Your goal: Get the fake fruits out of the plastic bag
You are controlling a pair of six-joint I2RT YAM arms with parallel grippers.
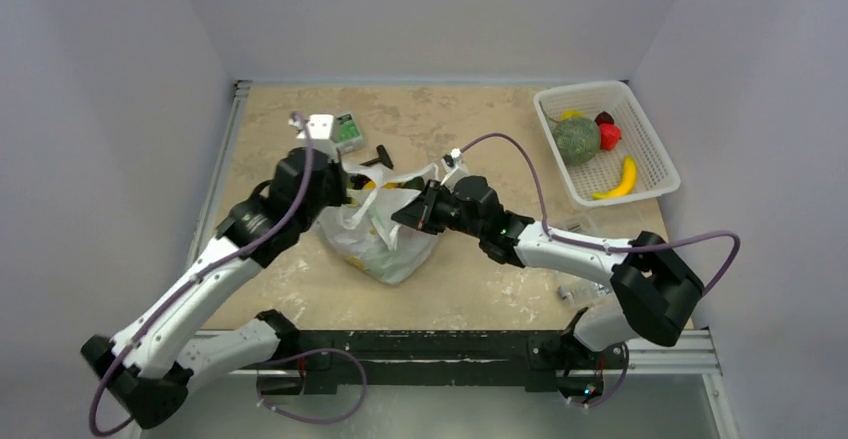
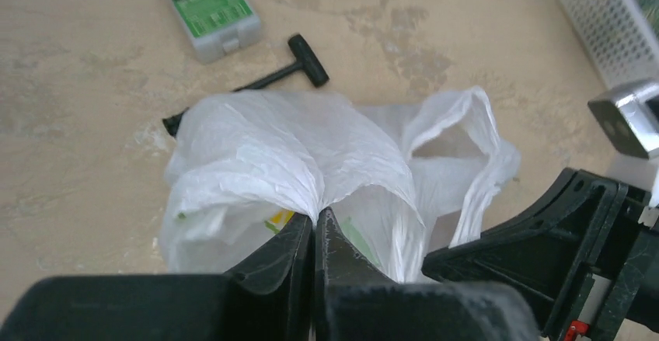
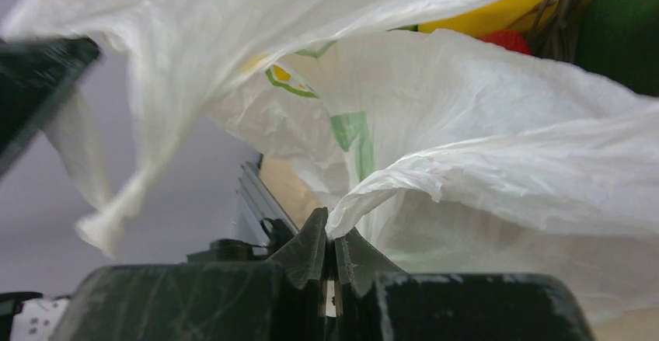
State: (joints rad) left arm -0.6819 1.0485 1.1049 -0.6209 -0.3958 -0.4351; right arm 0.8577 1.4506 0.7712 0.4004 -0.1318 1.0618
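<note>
The bag's opening (image 1: 384, 183) sags in folds, both grippers shut on the bag's rim (image 3: 388, 176). My right gripper should pull that rim away as my left gripper comes free.
The white crinkly plastic bag (image 1: 385, 231) with faint green print sits at the table's middle, between my two grippers. My left gripper (image 1: 345, 187) is shut on the bag's left rim; the left wrist view shows the film (image 2: 272, 154) pinched between the fingertips (image 2: 315, 218). My right gripper (image 1: 405, 211) is shut on the bag's right rim, pinching a fold (image 3: 466, 170) at its tips (image 3: 332, 234). Inside the bag's mouth, the right wrist view shows a yellow fruit (image 3: 505, 11), a red one (image 3: 509, 40) and a green one (image 3: 622, 22).
A white basket (image 1: 655, 174) at the back right holds a green fruit (image 1: 577, 141), a red one (image 1: 609, 135) and a banana (image 1: 620, 181). A clear screw box (image 1: 346, 129) and a black T-handle tool (image 2: 299, 65) lie behind the bag.
</note>
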